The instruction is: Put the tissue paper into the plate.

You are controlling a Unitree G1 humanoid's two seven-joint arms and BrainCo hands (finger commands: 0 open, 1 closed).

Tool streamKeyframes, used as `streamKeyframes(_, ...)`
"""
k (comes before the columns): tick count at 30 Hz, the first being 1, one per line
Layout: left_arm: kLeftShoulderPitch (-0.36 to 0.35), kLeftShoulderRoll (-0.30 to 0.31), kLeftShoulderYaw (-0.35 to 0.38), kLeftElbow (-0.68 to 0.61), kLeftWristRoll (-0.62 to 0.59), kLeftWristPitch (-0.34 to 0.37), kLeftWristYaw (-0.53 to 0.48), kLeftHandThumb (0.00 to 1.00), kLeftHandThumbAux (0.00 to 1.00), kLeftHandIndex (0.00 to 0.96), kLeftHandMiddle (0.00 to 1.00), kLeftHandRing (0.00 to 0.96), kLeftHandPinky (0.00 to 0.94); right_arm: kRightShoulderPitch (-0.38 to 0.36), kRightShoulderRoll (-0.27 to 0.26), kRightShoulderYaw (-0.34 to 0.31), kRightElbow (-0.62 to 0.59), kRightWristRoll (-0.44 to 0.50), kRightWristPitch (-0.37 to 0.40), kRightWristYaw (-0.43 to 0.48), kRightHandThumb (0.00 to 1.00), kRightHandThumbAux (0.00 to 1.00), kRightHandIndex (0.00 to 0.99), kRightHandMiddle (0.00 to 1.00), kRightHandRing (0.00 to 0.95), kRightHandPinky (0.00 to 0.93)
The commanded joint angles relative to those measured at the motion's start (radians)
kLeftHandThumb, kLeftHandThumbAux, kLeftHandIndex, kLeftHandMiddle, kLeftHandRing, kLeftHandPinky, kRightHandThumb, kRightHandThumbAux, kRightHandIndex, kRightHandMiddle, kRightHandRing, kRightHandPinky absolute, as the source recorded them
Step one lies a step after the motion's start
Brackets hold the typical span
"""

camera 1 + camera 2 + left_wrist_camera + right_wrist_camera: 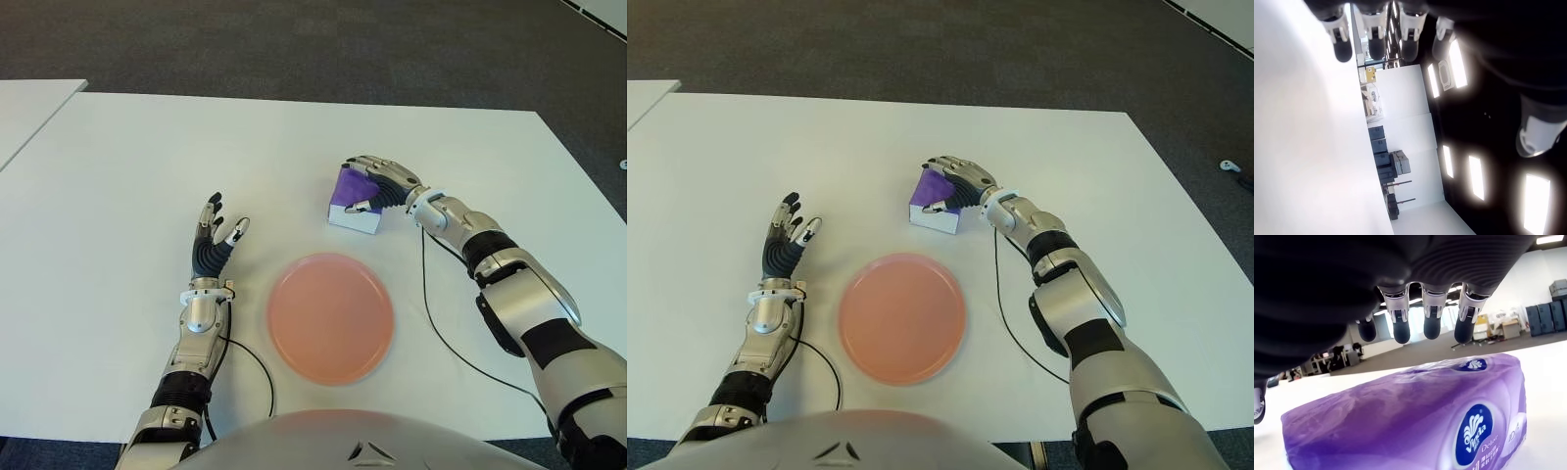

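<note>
I expect the tissue pack [353, 186] to tilt as one block rather than sag when I lift it, because it shows a thick, straight-edged white side [354, 220].
A purple-and-white tissue pack [350, 204] sits on the white table [147, 166], just beyond the pink plate [331, 315]. My right hand [361, 184] arches over the pack, its fingers [1432, 324] hanging past the far edge and the thumb by the near side. In the right wrist view the fingertips stay a little apart from the purple wrapper [1415, 421], so the hand is open around it. My left hand [217, 231] shows left of the plate, fingers spread and holding nothing.
A black cable [446, 338] runs across the table from my right wrist toward the front edge. Another white table corner [29, 108] shows at the far left. Dark carpet [294, 44] lies beyond the table.
</note>
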Motion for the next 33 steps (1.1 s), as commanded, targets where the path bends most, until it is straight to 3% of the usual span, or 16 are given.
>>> streamKeyframes(1, 0.057, -0.01, -0.006, 0.049, 0.013, 0.005, 0.007, 0.0, 0.472, 0.0, 0.0, 0.0, 0.0, -0.005, 0.008, 0.016, 0.008, -0.016, 0.01, 0.004, 0.279, 0.393, 0.002, 0.0, 0.0, 0.0)
streamKeyframes(33, 0.08, -0.012, -0.003, 0.01, 0.014, 0.019, 0.009, 0.0, 0.484, 0.0, 0.0, 0.0, 0.0, 0.025, 0.032, 0.032, 0.044, -0.019, 0.062, 0.013, 0.273, 0.394, 0.0, 0.0, 0.0, 0.0)
